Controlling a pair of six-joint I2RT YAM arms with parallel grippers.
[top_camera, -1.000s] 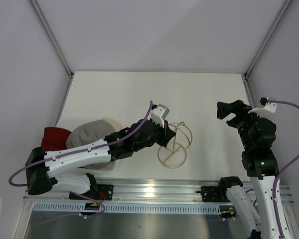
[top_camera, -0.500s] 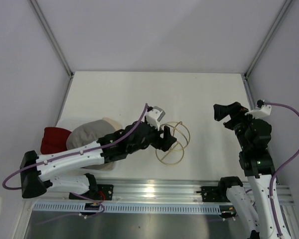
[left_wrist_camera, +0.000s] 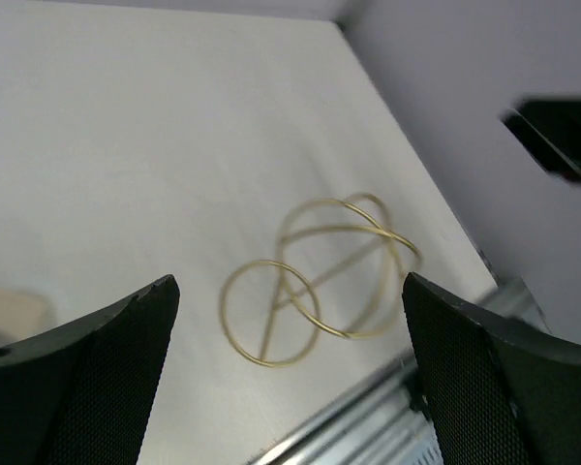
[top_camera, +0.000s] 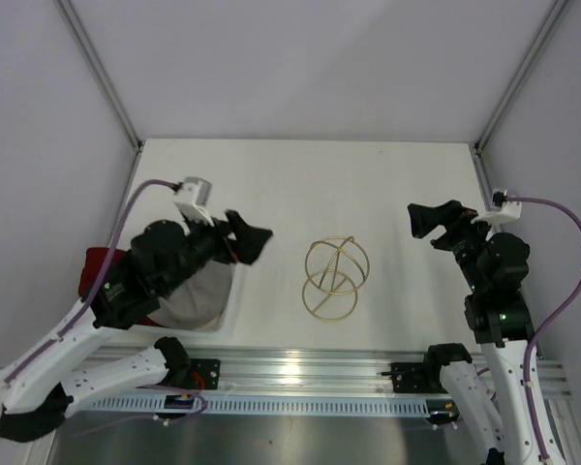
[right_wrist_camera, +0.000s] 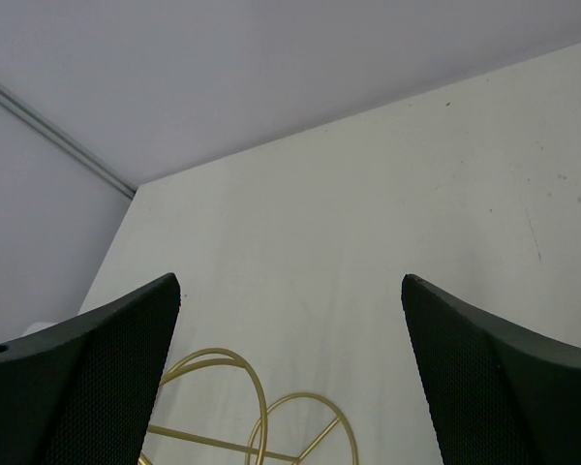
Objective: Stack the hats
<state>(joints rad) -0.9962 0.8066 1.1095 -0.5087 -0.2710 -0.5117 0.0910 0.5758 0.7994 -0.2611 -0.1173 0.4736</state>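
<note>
My left gripper is open and should keep going to the grey hat's top (top_camera: 194, 296) until its fingers straddle it, as this hat lies uppermost over the beige hat (top_camera: 213, 323).
At the table's left edge, the beige hat (top_camera: 201, 294) with its grey side showing lies next to the dark red hat (top_camera: 95, 265); my left arm covers much of both. A white basket's rim (top_camera: 231, 308) shows beside the beige hat. My left gripper (top_camera: 249, 239) hangs open and empty just right of the hats. In the left wrist view the left gripper (left_wrist_camera: 289, 289) frames the gold wire stand on the table, with a beige hat corner (left_wrist_camera: 12, 310) at far left. My right gripper (top_camera: 432, 221) is open and empty at the right; in its own wrist view the right gripper (right_wrist_camera: 290, 286) holds nothing.
A gold wire ring stand (top_camera: 336, 278) stands on the table between the arms, also seen as the gold stand (left_wrist_camera: 315, 279) and the gold stand (right_wrist_camera: 240, 418) in the wrist views. The metal rail (top_camera: 300, 371) runs along the near edge.
My left gripper opened at the gold wire stand and the arm swung back left over the hats. The stand stays in the middle. The right gripper edged slightly left.
</note>
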